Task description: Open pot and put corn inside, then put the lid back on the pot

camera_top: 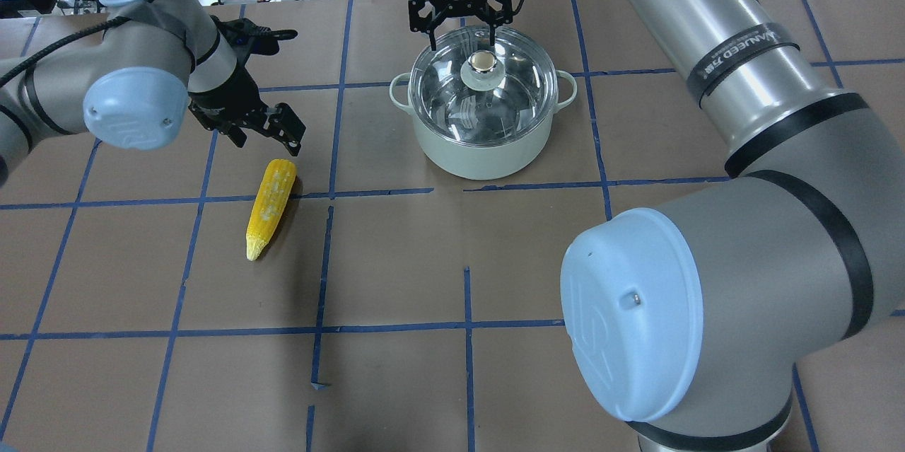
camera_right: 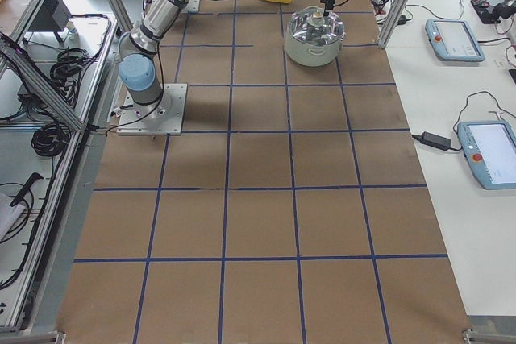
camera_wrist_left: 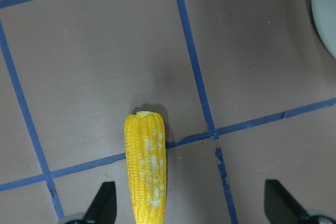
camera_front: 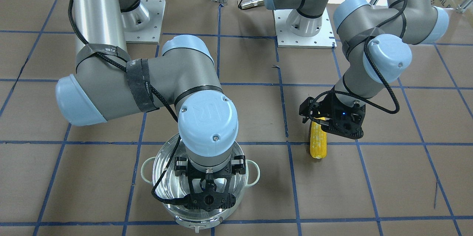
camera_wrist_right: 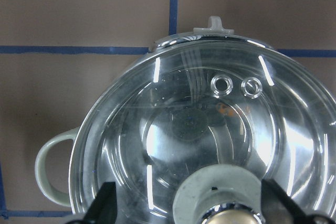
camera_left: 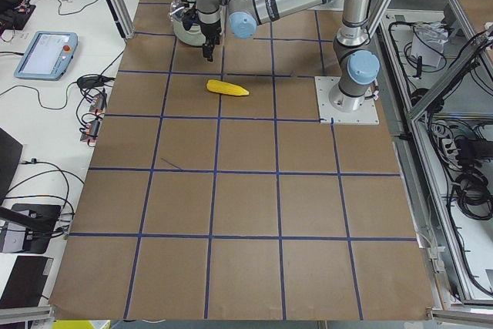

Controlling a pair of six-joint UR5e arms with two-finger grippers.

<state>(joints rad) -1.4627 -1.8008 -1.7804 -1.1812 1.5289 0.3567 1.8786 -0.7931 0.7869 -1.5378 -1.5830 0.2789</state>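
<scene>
I expect the lid [camera_wrist_right: 173,116] to come off the pot when I lift the lid's knob, because the glass lid's smooth rim [camera_wrist_right: 86,125] sits clear of the pot's handles.
The pot [camera_top: 481,148] stands on the table with the glass lid [camera_top: 452,98] on it. My right gripper [camera_top: 459,31] hangs open over the lid, one finger on each side of the knob [camera_top: 483,63], not touching it. In the right wrist view the knob [camera_wrist_right: 218,192] sits between the fingertips [camera_wrist_right: 105,203]. The corn [camera_top: 271,204] lies flat on the table, left of the pot. My left gripper [camera_top: 266,141] is open and empty well above the corn's thick end. In the left wrist view the corn [camera_wrist_left: 146,177] lies nearer one fingertip [camera_wrist_left: 105,203].
Blue tape lines mark a grid on the brown table. The arms' mounting plates [camera_front: 305,40] [camera_front: 146,21] sit at the robot's side. My right arm's big elbow [camera_top: 707,296] hangs over the near right of the table. Side benches hold tablets [camera_right: 455,38].
</scene>
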